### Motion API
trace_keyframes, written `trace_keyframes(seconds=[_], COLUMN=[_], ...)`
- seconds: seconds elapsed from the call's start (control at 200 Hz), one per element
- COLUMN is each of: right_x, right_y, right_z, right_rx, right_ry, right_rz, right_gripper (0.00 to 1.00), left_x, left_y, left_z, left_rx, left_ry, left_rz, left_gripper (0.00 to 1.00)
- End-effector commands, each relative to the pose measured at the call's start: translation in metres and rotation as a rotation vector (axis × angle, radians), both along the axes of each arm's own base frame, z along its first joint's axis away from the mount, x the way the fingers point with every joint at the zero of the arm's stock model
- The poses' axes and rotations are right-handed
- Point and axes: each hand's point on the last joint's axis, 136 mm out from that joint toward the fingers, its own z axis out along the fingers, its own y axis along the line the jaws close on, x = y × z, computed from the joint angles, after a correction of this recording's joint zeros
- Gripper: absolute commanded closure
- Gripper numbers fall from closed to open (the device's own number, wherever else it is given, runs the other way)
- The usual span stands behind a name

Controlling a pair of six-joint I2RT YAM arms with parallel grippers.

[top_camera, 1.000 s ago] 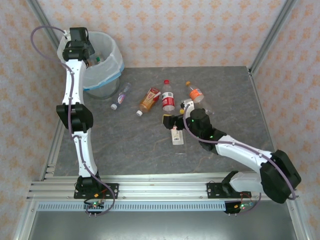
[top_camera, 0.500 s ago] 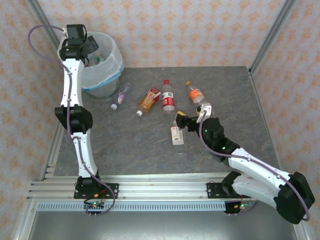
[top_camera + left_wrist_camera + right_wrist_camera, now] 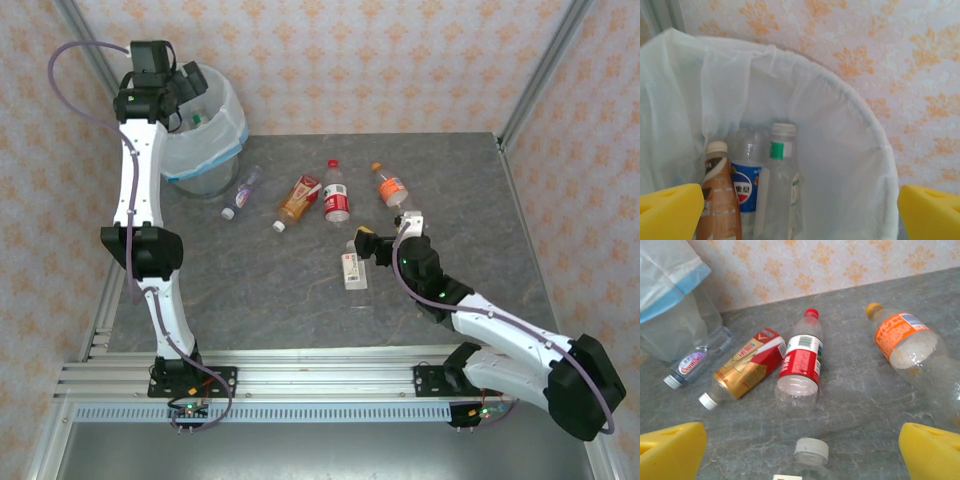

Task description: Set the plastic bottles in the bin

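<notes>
My right gripper should keep moving toward the white-label bottle's bottom end until its fingers straddle it, as the white-label bottle (image 3: 355,271) is clear of the red-label bottle.
The bin (image 3: 212,140), a grey bucket with a white liner, stands at the table's far left corner. My left gripper (image 3: 186,88) hangs open above it with nothing between its fingers. Inside the bin (image 3: 840,95) stand a brown bottle (image 3: 717,195), a blue-label bottle (image 3: 746,184) and a clear bottle with a green band (image 3: 781,185). My right gripper (image 3: 386,234) is open, low over the cap end of a white-label bottle (image 3: 353,268) whose cap (image 3: 811,449) lies between the fingers. Beyond it lie a red-label bottle (image 3: 801,367), a gold-label bottle (image 3: 747,365), an orange-label bottle (image 3: 905,340) and a small purple-label bottle (image 3: 692,362).
Aluminium frame posts and patterned walls close in the grey table (image 3: 260,290) at the back and sides. The bin's wall (image 3: 670,315) stands just behind the purple-label bottle. The four loose bottles lie in a row between the bin and my right gripper.
The left jaws have spread wide and the wrist has lifted a little over the bin. My right gripper has swung rightward across the white-label bottle's cap end.
</notes>
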Motion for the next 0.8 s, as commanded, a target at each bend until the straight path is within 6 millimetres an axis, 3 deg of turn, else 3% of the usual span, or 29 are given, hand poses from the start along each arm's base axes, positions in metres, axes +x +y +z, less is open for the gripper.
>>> trace_keyframes(seconds=[0.0,0.31,0.475,0.796], right_x=[0.005,-0.010,-0.020,-0.033], right_y=[-0.007,-0.023,-0.030,-0.021], right_z=[0.003,-0.031,-0.050,-0.074], right_rx=[0.007,-0.066,-0.071,-0.047], right_ry=[0.026,0.200,0.279,0.398], right_rz=[-0.059,-0.114,-0.135,-0.091], right_gripper=[0.01,0.01,0.01,0.01], left_x=[-0.012,-0.046,-0.067,-0.119], left_y=[-0.029,-0.076,-0.085,-0.110], left_z=[0.027,0.034,0.024,0.002], left_rx=[0.040,-0.041,-0.095,-0.213], left_ry=[-0.057,-0.172,-0.162,-0.191], left_rz=[-0.066,-0.144,-0.168,-0.187], left_gripper=[0.00,0.00,0.00,0.00])
